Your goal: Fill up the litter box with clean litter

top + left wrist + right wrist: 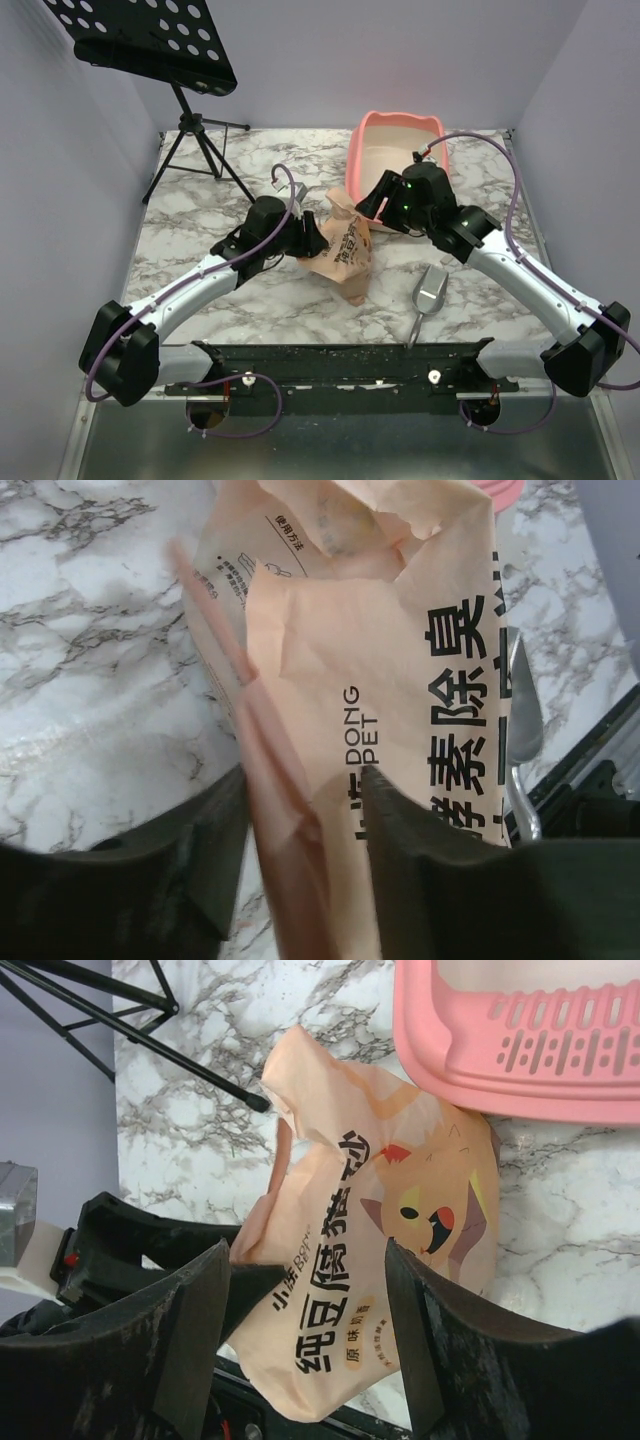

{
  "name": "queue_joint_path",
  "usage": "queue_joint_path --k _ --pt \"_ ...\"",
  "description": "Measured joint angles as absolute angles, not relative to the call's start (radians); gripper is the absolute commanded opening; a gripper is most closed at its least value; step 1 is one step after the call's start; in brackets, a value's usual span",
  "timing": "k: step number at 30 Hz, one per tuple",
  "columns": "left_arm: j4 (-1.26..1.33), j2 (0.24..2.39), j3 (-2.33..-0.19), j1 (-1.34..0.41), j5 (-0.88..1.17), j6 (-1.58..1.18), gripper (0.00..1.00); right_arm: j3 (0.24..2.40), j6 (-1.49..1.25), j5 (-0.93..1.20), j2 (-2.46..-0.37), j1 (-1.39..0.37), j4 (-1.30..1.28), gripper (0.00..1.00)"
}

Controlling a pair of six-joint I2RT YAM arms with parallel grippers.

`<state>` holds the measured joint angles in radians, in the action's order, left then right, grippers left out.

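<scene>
The bag's loose top corner is pointing outward next to the litter box, so my left gripper should pull back and turn the bag to face my right gripper.
The pink litter box stands at the back, right of centre; its slotted rim shows in the right wrist view. No loose clean litter shows in any view. The orange-tan printed bag stands at mid-table, just in front of the box. My left gripper is shut on the bag's left side fold, a finger pressed on each side. My right gripper hovers open and empty above the bag, its fingers wide apart, beside the box's near rim.
A grey metal scoop lies on the marble right of the bag; it also shows in the left wrist view. A black music stand with tripod legs stands at the back left. A black rail runs along the near edge.
</scene>
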<state>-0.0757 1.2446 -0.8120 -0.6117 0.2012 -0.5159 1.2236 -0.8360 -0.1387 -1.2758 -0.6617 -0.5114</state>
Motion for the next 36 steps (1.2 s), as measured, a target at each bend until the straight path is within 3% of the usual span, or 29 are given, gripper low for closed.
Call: queue_joint_path --k 4,5,13,24,36 --pt "-0.026 1.242 -0.783 -0.595 0.244 -0.541 0.04 1.206 -0.836 -0.133 -1.274 -0.662 -0.509 0.7" --pt "-0.016 1.238 -0.778 -0.591 0.253 -0.548 0.0 1.202 -0.836 -0.133 -1.273 -0.662 -0.509 0.69" --pt "-0.038 1.166 -0.816 -0.588 0.268 -0.537 0.0 1.197 -0.809 -0.122 -1.264 -0.662 -0.509 0.69" --pt "-0.397 1.197 -1.221 -0.572 0.308 -0.26 0.0 1.219 -0.709 -0.149 -1.318 -0.662 -0.527 0.7" --pt "-0.921 1.505 -1.724 -0.441 0.744 0.258 0.0 1.258 -0.575 -0.228 -1.318 -0.662 -0.559 0.7"
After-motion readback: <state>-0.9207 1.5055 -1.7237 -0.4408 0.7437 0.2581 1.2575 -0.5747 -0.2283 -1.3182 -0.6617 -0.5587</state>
